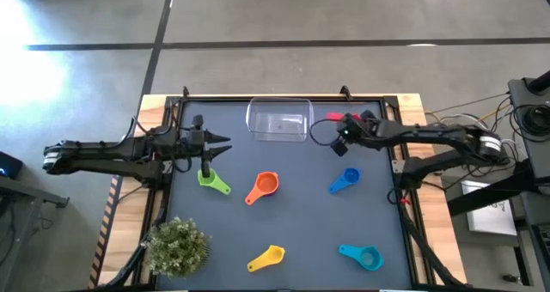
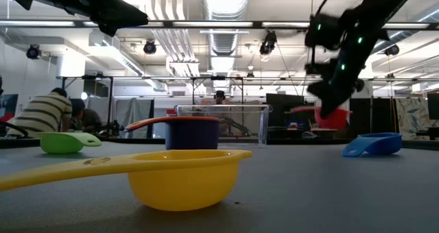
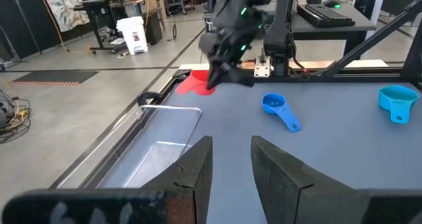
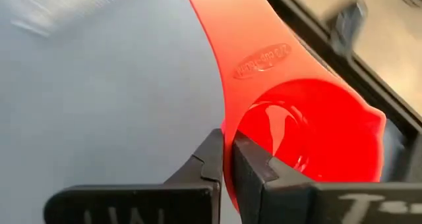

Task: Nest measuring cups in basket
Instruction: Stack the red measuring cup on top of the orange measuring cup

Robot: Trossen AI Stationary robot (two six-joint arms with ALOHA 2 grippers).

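Observation:
The robot's right gripper keeps carrying the red cup until the cups nest, because the red cup hangs upright by its bowl's side (image 4: 231,122) and the orange cup (image 1: 267,183) stands open.
My right gripper (image 4: 226,159) is shut on a red measuring cup (image 1: 330,117), right of the clear basket (image 1: 279,120) at the table's far side. My left gripper (image 3: 231,161) hovers open and holds nothing, left of the basket and above the green cup (image 1: 212,181). An orange cup (image 1: 263,187) rests mid-table; in the low view its handle shows over a dark purple-blue bowl (image 2: 192,131). The blue cup (image 1: 344,180), teal cup (image 1: 362,256) and yellow cup (image 1: 267,258) rest on their bowls on the table. My right gripper pinches the red cup's bowl wall (image 4: 229,141) beside the handle's root, one finger (image 4: 257,168) inside the bowl and one finger (image 4: 204,165) outside. The fingers slant down from the table's right. The cup hangs clear of the table, its handle (image 2: 302,110) pointing toward the basket.
A small potted plant (image 1: 176,245) stands at the near left corner. A raised dark frame (image 1: 391,99) borders the table close behind the red cup. Open mat lies between the cups in the middle. People sit in the room beyond the far edge.

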